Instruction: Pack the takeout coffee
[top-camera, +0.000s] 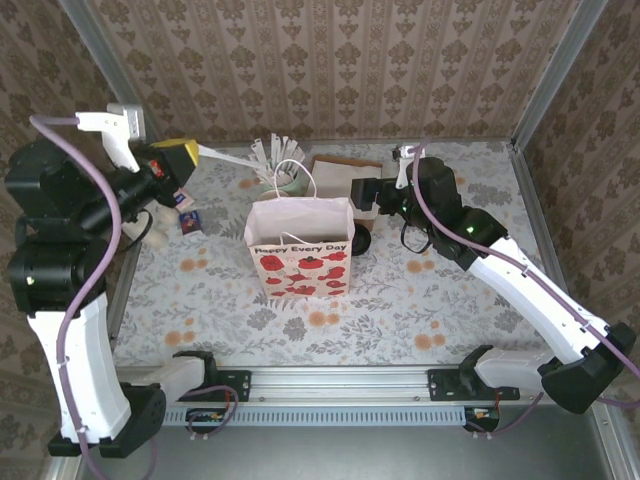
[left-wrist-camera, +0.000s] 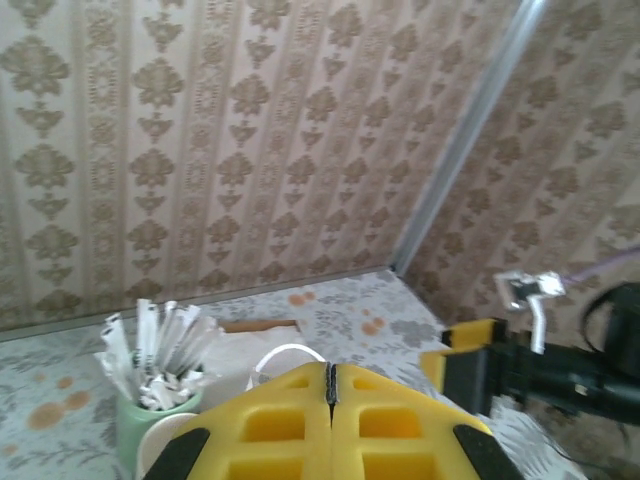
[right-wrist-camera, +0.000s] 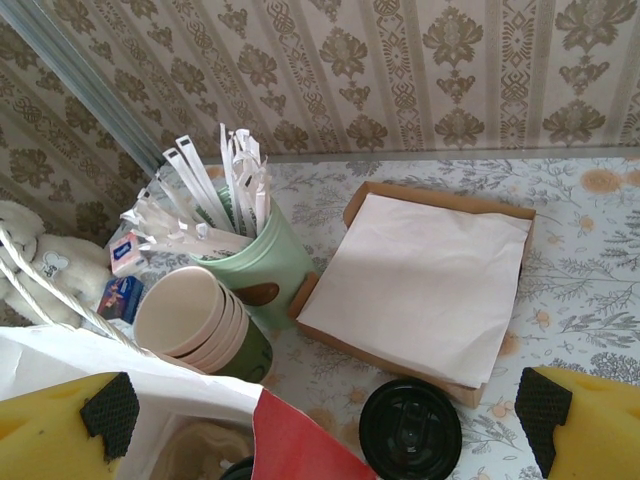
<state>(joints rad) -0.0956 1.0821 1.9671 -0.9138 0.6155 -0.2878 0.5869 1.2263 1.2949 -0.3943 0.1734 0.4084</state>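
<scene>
My left gripper is holding the white stick's loose end (top-camera: 248, 162) clear of my fingers with the bag open, so it should keep on over the bag's opening (top-camera: 298, 224) and release inside.
The takeout coffee (right-wrist-camera: 410, 430) stands inside the white poppy-print paper bag with its round black lid up, and a loose black lid lies on the table just right of the bag (top-camera: 300, 250) and shows as a dark shape (top-camera: 358, 241) from above. My right gripper (right-wrist-camera: 325, 425) hovers open over the bag's right edge (right-wrist-camera: 290, 440) and the cup, its yellow fingers wide apart with nothing between them; it sits beside the bag's top right corner (top-camera: 360, 203). My left gripper (left-wrist-camera: 331, 372) is shut on a thin white stick, held high at the far left (top-camera: 176, 151), well away from the bag.
Behind the bag stand a pale green pot of white sticks (right-wrist-camera: 262, 262), a stack of lidless green cups (right-wrist-camera: 195, 320) and a cardboard tray of napkins (right-wrist-camera: 420, 280). A white soft toy (right-wrist-camera: 40, 265) and small packets (right-wrist-camera: 120, 295) lie far left. Patterned walls enclose the table.
</scene>
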